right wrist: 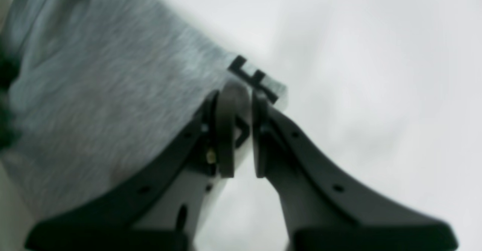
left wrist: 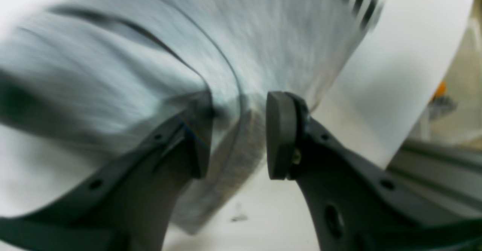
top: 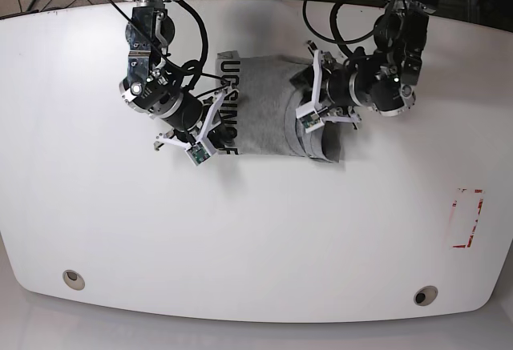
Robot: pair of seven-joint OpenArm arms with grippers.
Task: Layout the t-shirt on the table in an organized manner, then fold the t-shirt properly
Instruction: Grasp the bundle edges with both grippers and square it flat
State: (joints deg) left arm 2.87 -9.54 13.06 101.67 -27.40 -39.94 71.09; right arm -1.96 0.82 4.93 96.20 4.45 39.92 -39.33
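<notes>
Next, my left gripper leaves the ribbed fold and helps turn the t-shirt lengthwise [top: 263,106], as the grey t-shirt lies crosswise, its lettered edge [top: 230,98] at my right gripper.
The grey t-shirt [top: 268,106] lies folded into a rough rectangle at the back middle of the white table [top: 256,246], its black lettering [top: 228,106] running along its left edge. My right gripper [top: 218,136] is at the shirt's front left corner. In the right wrist view its jaws [right wrist: 241,107] are nearly closed, with the lettered edge of the shirt [right wrist: 113,92] between the pads. My left gripper [top: 309,98] is over the shirt's right part. In the left wrist view it [left wrist: 237,123] is open, with a ribbed fold of the shirt [left wrist: 241,149] between its fingers. Both wrist views are blurred.
Two grommet holes [top: 73,278] [top: 425,295] sit near the table's front edge. A red-marked rectangle [top: 467,218] is at the right. Black cables [top: 345,14] hang from both arms at the back. The table's edge [left wrist: 391,156] shows in the left wrist view.
</notes>
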